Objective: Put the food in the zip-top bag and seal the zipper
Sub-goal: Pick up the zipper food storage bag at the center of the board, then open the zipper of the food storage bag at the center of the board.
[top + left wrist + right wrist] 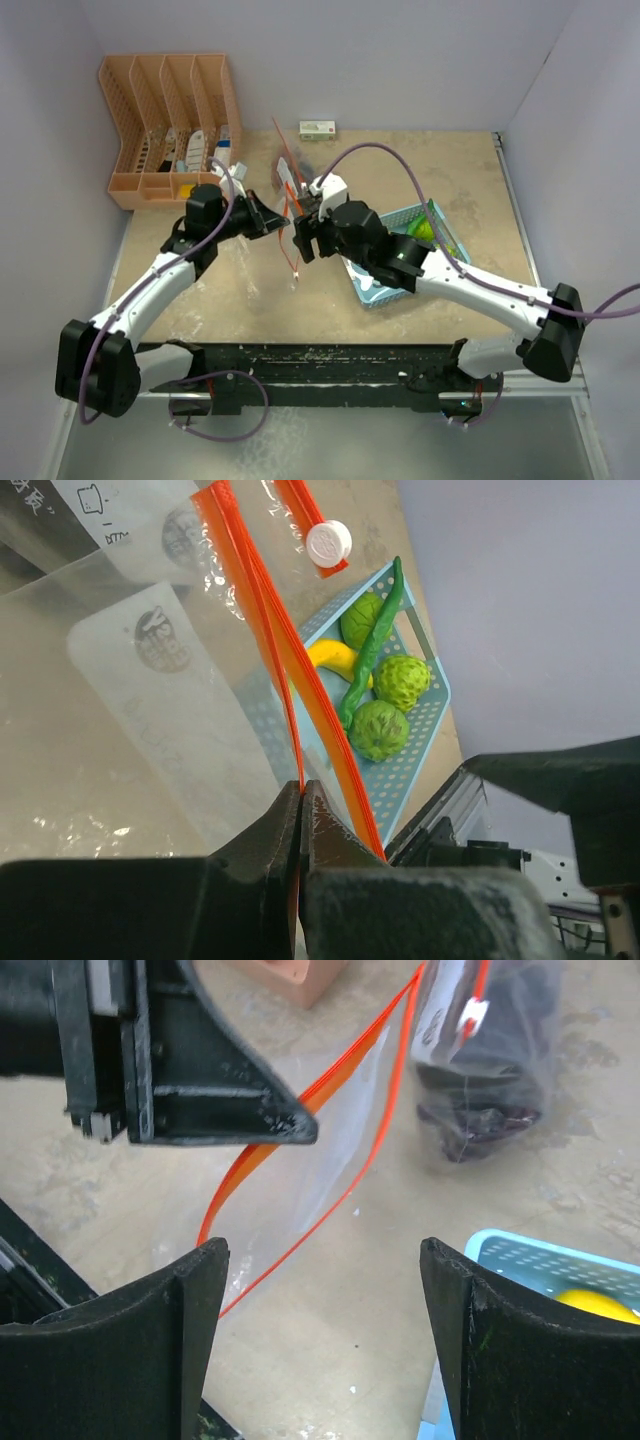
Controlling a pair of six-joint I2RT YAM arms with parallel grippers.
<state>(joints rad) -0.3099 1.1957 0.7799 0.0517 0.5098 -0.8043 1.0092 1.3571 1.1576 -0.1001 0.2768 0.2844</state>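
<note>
The robot's right gripper should pull the bag wider before fetching the fruit, as the bag's opening (290,1200) is narrow and its free zipper strip (367,1167) droops; it should grab that strip to pull the bag's opening.
The clear zip-top bag (150,710) hangs between the two grippers above the table, its mouth apart. My left gripper (302,786) is shut on one orange-red strip of the zipper (270,630), about midway along it. A dark printed packet lies inside a second zip-top bag behind the held one. My right gripper (323,1250) stands open just beside the bag's mouth (310,1150), with nothing between its fingers. A banana (335,658), a long green pepper (375,645) and round green fruits (403,680) lie in the light-blue basket (420,755).
The light-blue basket (447,243) sits under the right arm. An orange desk organizer (170,120) stands at the back left, and a small white box (318,128) lies against the back wall. Walls close in on both sides.
</note>
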